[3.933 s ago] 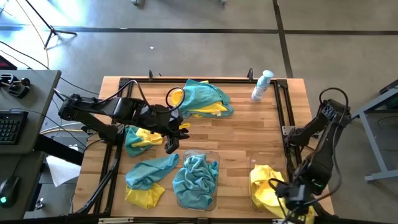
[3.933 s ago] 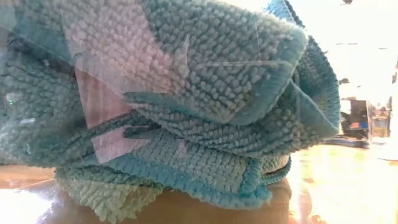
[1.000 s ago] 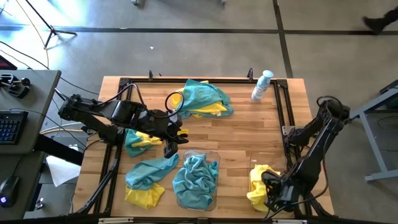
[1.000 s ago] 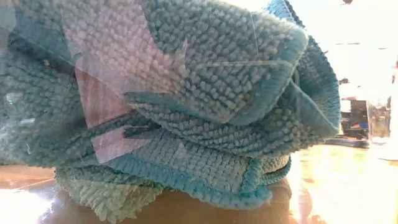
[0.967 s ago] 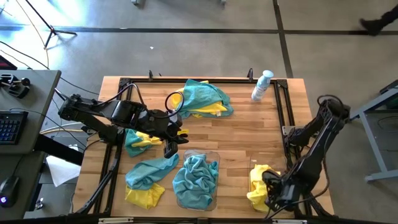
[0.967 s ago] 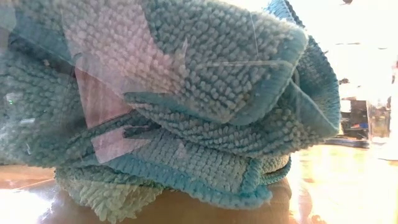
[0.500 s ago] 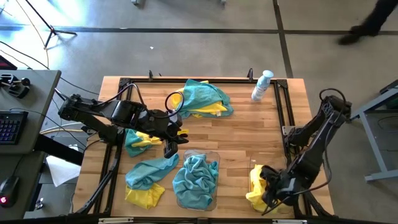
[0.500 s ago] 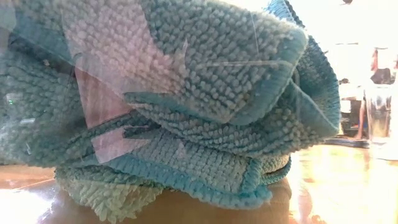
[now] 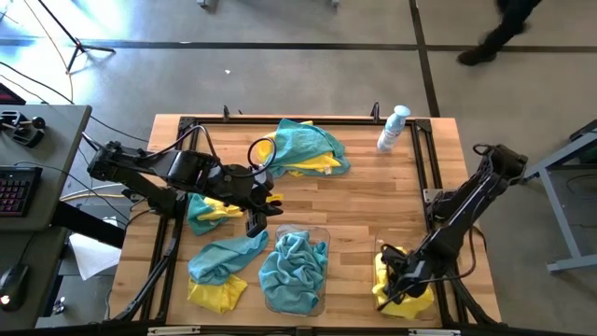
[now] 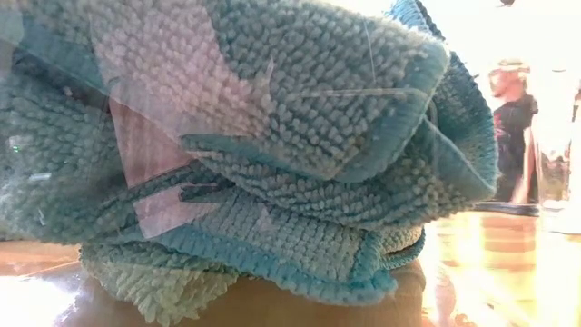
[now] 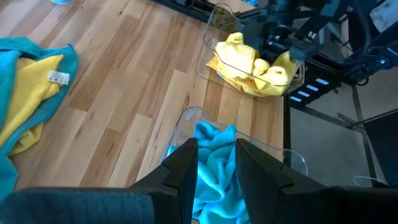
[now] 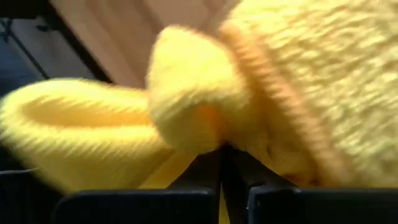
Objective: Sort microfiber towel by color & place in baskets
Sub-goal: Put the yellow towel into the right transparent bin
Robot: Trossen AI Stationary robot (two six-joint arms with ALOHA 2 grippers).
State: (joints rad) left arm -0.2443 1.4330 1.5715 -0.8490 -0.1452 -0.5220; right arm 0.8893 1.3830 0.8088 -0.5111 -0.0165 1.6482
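Note:
The yellow towel is bunched up against the basket's rim (image 9: 376, 280) that faces the teal basket, so the robot's right gripper should pull the towel's edge (image 9: 381, 294) back and tuck it down inside.
Teal towels fill one clear basket (image 9: 294, 271) at the near edge and crowd the low view (image 10: 272, 136). Yellow towels (image 9: 403, 280) lie bunched in the second clear basket (image 11: 214, 37) to the right. My right gripper (image 9: 392, 280) is down in that basket, shut on yellow cloth (image 12: 186, 112). My left gripper (image 9: 255, 217) hovers left of centre, open and holding nothing, its fingers (image 11: 186, 168) pointing toward the teal basket (image 11: 214, 180). Loose mixed teal and yellow towels lie in piles at the far middle (image 9: 303, 149), the left (image 9: 210, 210) and the near left (image 9: 219, 271). My right gripper is shut on a bunched fold of yellow towel (image 12: 214, 134) right at its fingertips, coming slanting down from the table's right side. The cloth rests in the basket on the other yellow towels; one layer or several, I cannot tell.
A white and blue spray bottle (image 9: 394, 128) stands at the far right corner. Bare wood lies mid-table between the piles and the baskets (image 9: 373, 205). Black frame rails run along the table's sides (image 9: 424, 159). A person walks on the floor beyond the far edge (image 9: 504, 28).
My right gripper has moved toward the table's left, deeper over the yellow basket, and the yellow cloth now shows further right beneath it. A person has walked across the floor behind the table. The left arm has kept still.

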